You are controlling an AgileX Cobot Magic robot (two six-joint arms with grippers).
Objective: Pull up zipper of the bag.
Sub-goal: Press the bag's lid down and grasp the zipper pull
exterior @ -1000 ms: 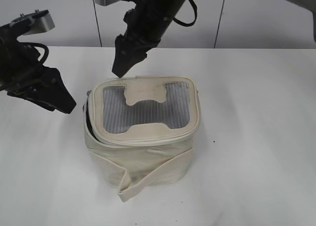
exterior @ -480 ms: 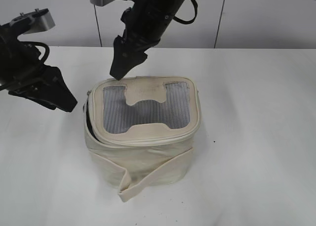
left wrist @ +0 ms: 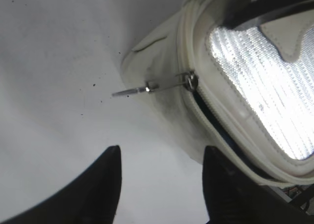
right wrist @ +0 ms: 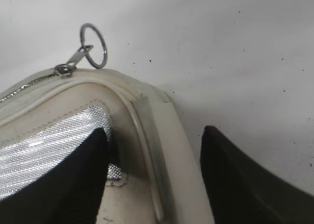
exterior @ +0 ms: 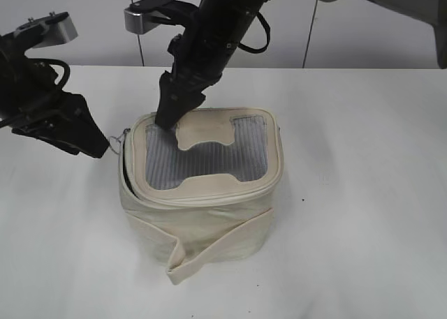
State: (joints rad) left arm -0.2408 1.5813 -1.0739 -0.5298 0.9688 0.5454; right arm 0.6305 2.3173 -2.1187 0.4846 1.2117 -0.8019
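Note:
The zipper has a dark gap along the lid's rim (exterior: 127,172), so my tug will slide the silver pull (exterior: 116,143) around to the bag's front and close that gap.
The cream bag (exterior: 209,214) stands mid-table, its lid with grey mesh window (exterior: 202,158) facing up. The zipper (left wrist: 216,121) gapes dark along the lid's left rim. One silver pull (left wrist: 147,88) sticks out sideways from the left corner, and it also shows in the exterior view (exterior: 119,139). My left gripper (exterior: 94,146) is open and empty just left of that pull, and its jaws (left wrist: 159,160) hang over bare table. My right gripper (exterior: 167,120) is open and straddles the lid's far-left rim (right wrist: 157,136); one finger (right wrist: 83,175) rests on the mesh. The pull with its ring (right wrist: 93,45) lies beyond it.
A flat cream strap (exterior: 209,253) crosses the bag's front and ends loose at the lower left. White table (exterior: 363,193) surrounds the bag, with a white panelled wall (exterior: 363,33) behind. The right arm (exterior: 223,26) reaches in from the upper right over the bag.
My right gripper has come down and left onto the lid's far-left corner. My left gripper has stayed near the bag's left corner. The bag stays put.

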